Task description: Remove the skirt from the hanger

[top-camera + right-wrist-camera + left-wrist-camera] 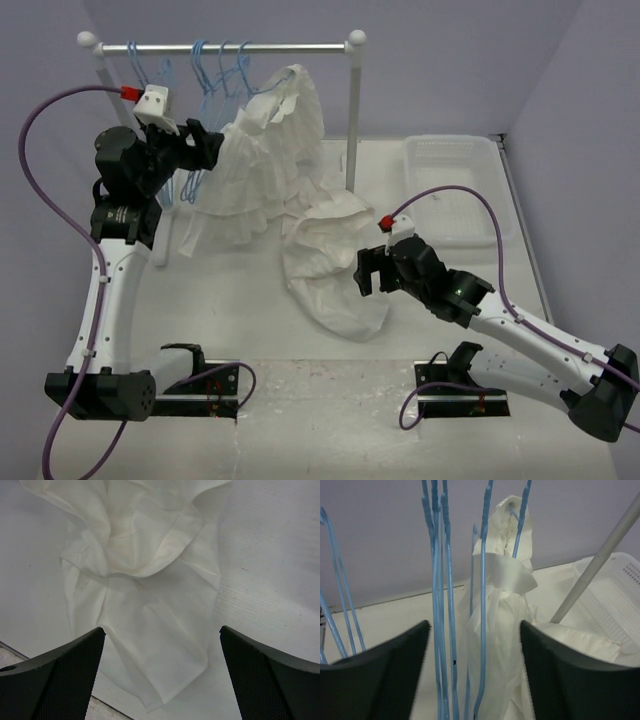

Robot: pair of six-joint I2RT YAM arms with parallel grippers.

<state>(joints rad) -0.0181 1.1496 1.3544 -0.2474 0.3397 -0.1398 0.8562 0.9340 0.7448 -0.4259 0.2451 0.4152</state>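
Note:
The skirt point(335, 268) is lying loose next to the ruffled garment's hem point(275, 215), so the skirt will come away by itself when I lift it, and that garment will stay hanging.
The skirt point(325, 285), plain white and crumpled, lies on the table right of centre, off any hanger; the right wrist view shows it point(145, 595) spread below the camera. My right gripper point(368, 270) point(162, 628) hovers at its right edge, open, holding nothing. Several light-blue wire hangers point(213, 95) hang on the rail. My left gripper point(215, 145) point(474, 625) is raised among them, its jaws apart with hanger wires point(483, 605) standing between the fingers, ungripped. Which hanger bore the skirt I cannot tell.
A white ruffled garment point(255, 170) point(505, 580) hangs from the rail point(240, 46) just right of the left gripper. The rack's right post point(353, 120) point(600, 560) stands behind the skirt. A white plastic basket point(455, 190) point(620, 595) sits at back right.

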